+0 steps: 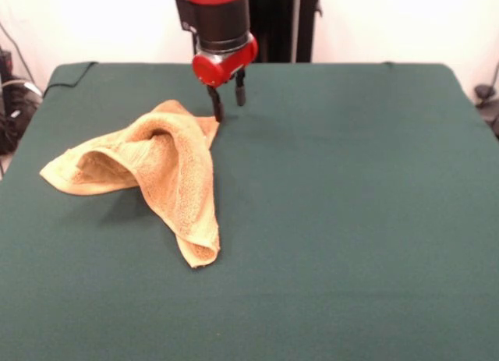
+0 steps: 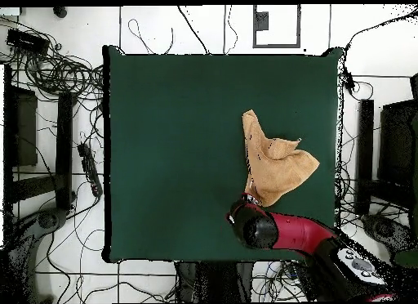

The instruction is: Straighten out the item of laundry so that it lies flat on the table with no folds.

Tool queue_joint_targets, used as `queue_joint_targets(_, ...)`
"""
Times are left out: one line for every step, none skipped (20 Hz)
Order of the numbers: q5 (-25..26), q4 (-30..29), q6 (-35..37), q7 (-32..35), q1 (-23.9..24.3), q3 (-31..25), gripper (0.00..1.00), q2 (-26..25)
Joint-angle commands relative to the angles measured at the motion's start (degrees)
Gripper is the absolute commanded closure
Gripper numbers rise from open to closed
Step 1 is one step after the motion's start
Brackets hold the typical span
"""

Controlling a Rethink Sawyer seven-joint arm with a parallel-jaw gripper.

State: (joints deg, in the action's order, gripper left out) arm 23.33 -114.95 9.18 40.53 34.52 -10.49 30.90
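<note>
I expect the towel [image 1: 185,174] to drag along and spread out mostly flat when I pull its upper edge, because the folds arch loosely over open hollows [image 1: 107,166].
The item of laundry [image 1: 168,170] is an orange-tan terry towel lying crumpled and folded over itself on the left half of the green table [image 1: 351,221]. One lobe reaches left, another runs toward the near edge, and a corner points to the far side. My gripper [image 1: 229,110] stands open at that far corner, with one finger [image 1: 216,107] touching the towel's tip and the other beside it over bare cloth. From overhead, the towel [image 2: 273,166] lies on the right part of the table [image 2: 171,137], and the gripper [image 2: 246,203] is at its lower corner, mostly hidden by the arm.
Cables [image 2: 61,72] and dark equipment [image 2: 24,129] lie on the floor around the table. A black post [image 1: 284,22] stands behind the arm. A wide stretch of green cloth extends to the right of the towel in the front view.
</note>
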Motion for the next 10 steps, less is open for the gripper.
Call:
queue_joint_targets(-3.22,9.56,8.55,12.19,-10.13,2.1,0.0,0.01)
queue_joint_targets(-3.2,9.83,8.52,11.83,-9.7,1.64,0.0,-0.4)
queue_joint_targets(-3.22,10.6,8.62,11.23,-9.21,1.1,0.0,-1.55)
queue_joint_targets(-3.2,11.58,8.83,10.58,-8.74,0.64,0.0,-2.95)
queue_joint_targets(-2.95,13.26,8.8,9.19,-7.51,-0.62,0.0,-5.38)
queue_joint_targets(-2.71,14.21,9.01,8.37,-6.91,-1.19,0.0,-6.49)
queue_joint_targets(-2.58,14.66,9.12,8.14,-6.69,-1.35,0.0,-6.96)
queue_joint_targets(-2.43,15.14,9.35,7.75,-6.33,-1.62,0.0,-7.45)
queue_joint_targets(-2.27,15.47,9.53,7.56,-6.11,-1.69,0.0,-7.71)
queue_joint_targets(-2.11,15.81,9.7,7.36,-5.89,-1.76,0.0,-7.96)
